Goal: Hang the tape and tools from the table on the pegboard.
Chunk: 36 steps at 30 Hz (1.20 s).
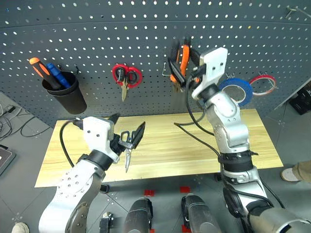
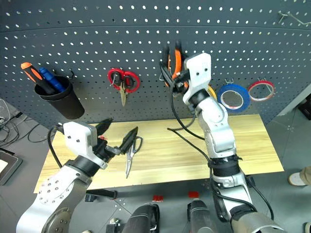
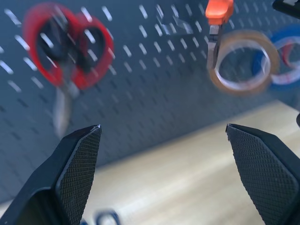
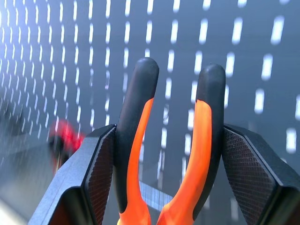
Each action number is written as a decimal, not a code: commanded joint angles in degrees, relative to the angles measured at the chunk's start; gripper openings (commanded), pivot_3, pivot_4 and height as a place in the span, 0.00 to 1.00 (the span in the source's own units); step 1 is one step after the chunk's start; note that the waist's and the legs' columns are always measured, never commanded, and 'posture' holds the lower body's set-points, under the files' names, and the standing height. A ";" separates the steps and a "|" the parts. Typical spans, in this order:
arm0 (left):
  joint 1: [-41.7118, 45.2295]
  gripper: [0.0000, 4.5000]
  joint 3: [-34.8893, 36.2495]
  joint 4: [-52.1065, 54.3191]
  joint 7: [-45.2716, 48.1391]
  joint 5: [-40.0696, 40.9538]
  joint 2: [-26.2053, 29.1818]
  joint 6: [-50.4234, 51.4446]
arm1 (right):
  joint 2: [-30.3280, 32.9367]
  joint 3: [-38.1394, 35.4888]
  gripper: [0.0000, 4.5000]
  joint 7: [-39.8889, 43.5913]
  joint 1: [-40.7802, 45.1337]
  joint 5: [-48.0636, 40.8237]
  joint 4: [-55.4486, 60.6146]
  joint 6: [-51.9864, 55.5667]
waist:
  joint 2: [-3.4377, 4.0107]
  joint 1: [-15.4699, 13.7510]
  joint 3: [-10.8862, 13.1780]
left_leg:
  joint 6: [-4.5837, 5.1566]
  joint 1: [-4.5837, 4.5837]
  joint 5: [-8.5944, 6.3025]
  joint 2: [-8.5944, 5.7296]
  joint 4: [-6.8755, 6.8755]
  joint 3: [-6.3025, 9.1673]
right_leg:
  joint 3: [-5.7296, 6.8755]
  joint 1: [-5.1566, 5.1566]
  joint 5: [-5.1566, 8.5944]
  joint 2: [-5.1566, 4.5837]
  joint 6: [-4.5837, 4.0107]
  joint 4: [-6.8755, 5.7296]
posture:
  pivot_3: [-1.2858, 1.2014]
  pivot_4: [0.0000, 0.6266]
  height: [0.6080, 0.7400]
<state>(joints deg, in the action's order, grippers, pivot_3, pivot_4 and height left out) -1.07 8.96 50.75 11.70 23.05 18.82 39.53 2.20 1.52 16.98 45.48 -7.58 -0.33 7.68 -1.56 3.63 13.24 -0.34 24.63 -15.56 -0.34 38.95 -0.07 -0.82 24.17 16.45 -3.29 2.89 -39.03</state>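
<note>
The orange-handled pliers [image 1: 185, 59] are leaning off to one side of the metal hook, so my right gripper should swing them back onto the hook's middle before it lets go.
My right gripper [image 4: 168, 133] is shut on the orange-handled pliers [image 1: 183, 57]. It holds them up against the dark pegboard [image 1: 97, 39], handles upward, next to a metal hook. The blue tape [image 1: 236, 91] hangs on the pegboard just right of that arm. Dark blue-handled scissors [image 1: 127, 151] lie on the light wood table [image 1: 194, 150], blades toward the front edge. My left gripper [image 1: 128, 127] hovers above their handles, open with nothing between its fingers, facing the pegboard.
Red-handled scissors [image 1: 126, 75] hang at the board's middle left. A black cup [image 1: 65, 92] with an orange and a blue screwdriver hangs at far left. A red roll [image 1: 263, 84] hangs at right and a yellow roll [image 3: 241, 61] hangs beside the blue tape.
</note>
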 commanded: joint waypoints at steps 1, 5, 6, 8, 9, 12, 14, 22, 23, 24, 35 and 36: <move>3.70 1.00 0.53 -1.03 -1.16 -0.83 0.35 -1.09 | -1.41 -1.60 0.69 -2.84 5.30 1.04 -4.98 -9.60 | -0.01 -0.35 -0.28 | 0.00 -0.02 0.00 0.00 0.00 -0.01 | 0.00 -0.01 0.00 0.00 0.00 0.00 | 0.51 0.23 1.00; 7.58 1.00 -0.59 -4.91 -1.36 -1.97 0.00 -2.61 | -2.68 -2.40 0.69 -5.49 10.19 1.71 -11.90 -15.40 | -0.06 -0.47 -0.63 | -0.05 -0.03 0.04 0.00 0.06 -0.02 | 0.00 -0.01 -0.06 0.04 -0.09 -0.04 | 0.50 0.23 1.00; 8.50 1.00 -0.81 -5.91 -1.34 -2.33 -0.02 -3.00 | -3.00 -2.48 0.69 -6.01 11.01 1.86 -13.33 -16.53 | -0.05 -0.48 -0.71 | -0.05 -0.03 0.04 0.01 0.05 -0.03 | -0.01 -0.01 -0.06 0.05 -0.09 -0.04 | 0.50 0.23 1.00; 10.13 1.00 -0.96 -8.02 -1.11 -2.83 -0.01 -3.90 | -3.51 -2.45 0.69 -7.33 12.36 2.58 -16.02 -18.79 | -0.07 -0.48 -0.76 | -0.05 -0.03 0.04 0.01 0.04 -0.03 | 0.00 -0.01 -0.06 0.05 -0.09 -0.03 | 0.50 0.23 1.00; 10.80 1.00 -1.02 -9.02 -0.85 -3.00 0.12 -4.33 | -3.54 -2.32 0.69 -7.79 12.89 3.07 -17.40 -20.04 | -0.07 -0.44 -0.83 | -0.05 -0.03 0.04 0.01 0.03 -0.04 | -0.01 0.00 -0.06 0.05 -0.09 -0.02 | 0.50 0.23 1.00; 12.12 1.00 -0.90 -11.61 0.18 -3.13 0.53 -5.52 | -3.58 -2.00 0.69 -8.74 13.93 4.23 -22.09 -23.48 | -0.06 -0.39 -0.95 | -0.06 -0.04 0.04 0.02 0.02 -0.05 | -0.01 0.00 -0.06 0.05 -0.09 -0.03 | 0.50 0.24 1.00; 12.97 1.00 -1.15 -13.42 0.94 -3.29 0.75 -6.29 | -3.61 -1.98 0.69 -9.04 14.39 4.62 -24.64 -25.25 | -0.06 -0.39 -0.96 | -0.06 -0.04 0.05 0.03 0.03 -0.05 | -0.01 0.00 -0.06 0.05 -0.09 -0.03 | 0.50 0.24 1.00; 17.14 1.00 -2.87 -19.41 3.11 -4.16 0.68 -9.16 | -4.13 -0.78 0.69 -11.08 13.16 7.22 -31.11 -29.55 | -0.06 -0.36 -0.96 | -0.07 -0.04 0.05 0.03 0.03 -0.05 | -0.01 0.00 -0.06 0.05 -0.09 -0.04 | 0.50 0.27 1.00; 17.42 1.00 -3.01 -19.63 3.32 -4.19 0.65 -9.27 | -4.06 -0.45 0.69 -11.23 12.74 7.94 -32.02 -30.32 | -0.06 -0.34 -0.96 | -0.07 -0.04 0.05 0.04 0.03 -0.05 | -0.01 0.00 -0.06 0.05 -0.09 -0.04 | 0.50 0.27 1.00; 17.62 1.00 -3.05 -19.80 3.46 -4.22 0.62 -9.33 | -4.00 -0.22 0.69 -11.29 12.45 8.43 -32.91 -30.90 | -0.06 -0.33 -0.96 | -0.07 -0.05 0.05 0.04 0.03 -0.05 | -0.02 0.00 -0.06 0.05 -0.09 -0.05 | 0.50 0.27 1.00; 17.45 1.00 -2.89 -20.29 4.23 -4.33 0.80 -9.64 | -4.01 1.59 0.69 -9.32 9.93 9.62 -35.29 -28.61 | -0.05 -0.32 -0.96 | -0.07 -0.06 0.05 0.05 0.03 -0.05 | -0.03 -0.01 -0.06 0.05 -0.09 -0.05 | 0.50 0.30 1.00; 17.39 1.00 -2.95 -20.23 4.25 -4.27 0.76 -9.63 | -3.93 1.59 0.69 -9.14 9.89 9.56 -35.21 -28.36 | -0.05 -0.31 -0.96 | -0.07 -0.07 0.05 0.05 0.03 -0.04 | -0.02 -0.01 -0.06 0.05 -0.09 -0.05 | 0.50 0.30 1.00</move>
<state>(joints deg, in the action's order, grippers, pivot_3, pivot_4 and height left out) 16.00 5.75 29.00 15.71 18.84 19.28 30.93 -1.44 2.59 7.43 55.05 1.88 -36.85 -20.51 -1.61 3.32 12.29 -0.41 24.55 -15.51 -0.29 38.98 -0.12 -0.85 24.16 16.39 -3.24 2.80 -39.08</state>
